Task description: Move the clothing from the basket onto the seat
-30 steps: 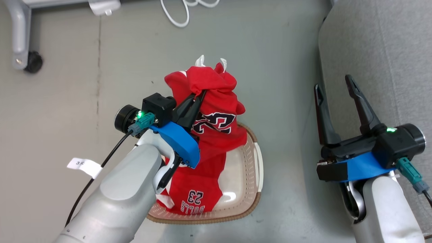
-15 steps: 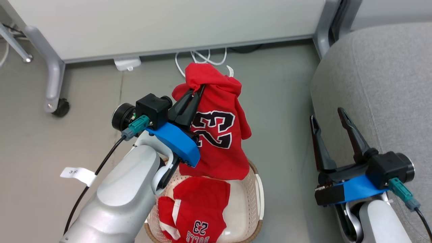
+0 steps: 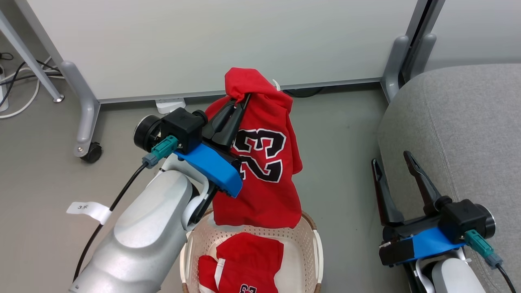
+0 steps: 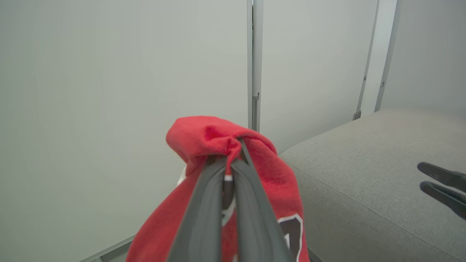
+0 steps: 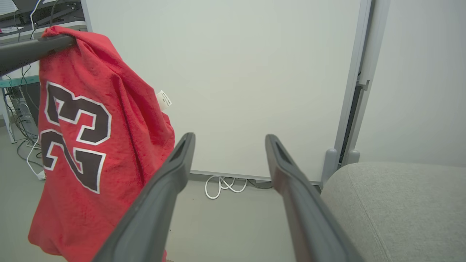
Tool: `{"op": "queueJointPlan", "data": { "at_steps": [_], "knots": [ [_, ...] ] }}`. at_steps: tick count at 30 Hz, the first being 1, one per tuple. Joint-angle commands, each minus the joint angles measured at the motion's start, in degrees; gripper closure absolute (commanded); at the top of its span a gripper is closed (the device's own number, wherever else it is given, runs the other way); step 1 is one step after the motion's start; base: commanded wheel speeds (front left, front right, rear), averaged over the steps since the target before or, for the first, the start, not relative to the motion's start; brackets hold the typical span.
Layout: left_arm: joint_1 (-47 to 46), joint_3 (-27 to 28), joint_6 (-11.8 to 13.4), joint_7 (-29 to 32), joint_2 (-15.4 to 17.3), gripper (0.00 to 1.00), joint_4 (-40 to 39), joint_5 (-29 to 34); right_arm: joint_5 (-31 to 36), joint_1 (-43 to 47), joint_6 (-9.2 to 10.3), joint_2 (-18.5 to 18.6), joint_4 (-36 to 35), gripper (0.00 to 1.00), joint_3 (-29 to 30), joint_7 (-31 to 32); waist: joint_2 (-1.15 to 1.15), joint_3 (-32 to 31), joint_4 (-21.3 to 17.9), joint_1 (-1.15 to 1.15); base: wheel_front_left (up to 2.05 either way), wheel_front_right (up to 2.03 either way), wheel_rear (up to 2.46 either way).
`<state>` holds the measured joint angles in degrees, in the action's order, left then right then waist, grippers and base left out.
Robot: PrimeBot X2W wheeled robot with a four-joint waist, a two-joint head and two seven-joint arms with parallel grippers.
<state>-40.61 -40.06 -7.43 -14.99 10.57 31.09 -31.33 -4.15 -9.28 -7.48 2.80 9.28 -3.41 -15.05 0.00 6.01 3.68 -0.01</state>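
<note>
A white edge shows below the red jersey's hem, so I expect white cloth to drag along when I carry the jersey over.
My left gripper is shut on a red jersey with a black number 23, pinching a bunched fold at its top. The jersey hangs free above the cream basket. Its hem just overlaps the basket's far rim in the head view. A second red jersey lies inside the basket. The left wrist view shows my left gripper clamped on the jersey. My right gripper stands open and empty beside the grey seat. In the right wrist view, the right gripper is open, with the hanging jersey left and the seat right.
A white partition panel on grey caster legs stands behind the basket. White cables lie on the floor at far left. Grey floor separates the basket from the seat.
The left gripper has lifted the jersey higher, so it now hangs clear above the basket. The head camera has tilted up, bringing the partition into view and pushing the basket toward the bottom edge.
</note>
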Motion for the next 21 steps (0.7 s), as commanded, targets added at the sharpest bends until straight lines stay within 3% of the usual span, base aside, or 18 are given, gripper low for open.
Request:
{"op": "queueJointPlan", "data": {
  "at_steps": [1, 11, 21],
  "knots": [
    [-0.46, 0.10, -0.04, -0.29, 0.16, 1.00, -0.27, 0.01, -0.23, 0.66, -0.03, 0.16, 0.14, 0.00, -0.05, -0.20, 0.00, -0.14, 0.04, 0.01, 0.00, 0.00, 0.00],
    [-0.10, -0.54, -0.04, -0.29, -0.32, 1.00, -0.98, 0.42, 1.11, -1.67, -0.03, 0.17, 0.74, 0.00, -3.44, -0.20, 0.00, -0.56, 0.74, 0.01, 0.00, 0.00, 0.00],
    [-1.52, -1.51, -0.04, -0.29, -1.48, 1.00, -1.87, 0.69, 0.00, -10.30, -0.03, 3.69, 3.94, 0.00, -13.79, -0.20, 0.00, 0.27, 2.94, 0.01, 0.00, 0.00, 0.00]
  ]
}}
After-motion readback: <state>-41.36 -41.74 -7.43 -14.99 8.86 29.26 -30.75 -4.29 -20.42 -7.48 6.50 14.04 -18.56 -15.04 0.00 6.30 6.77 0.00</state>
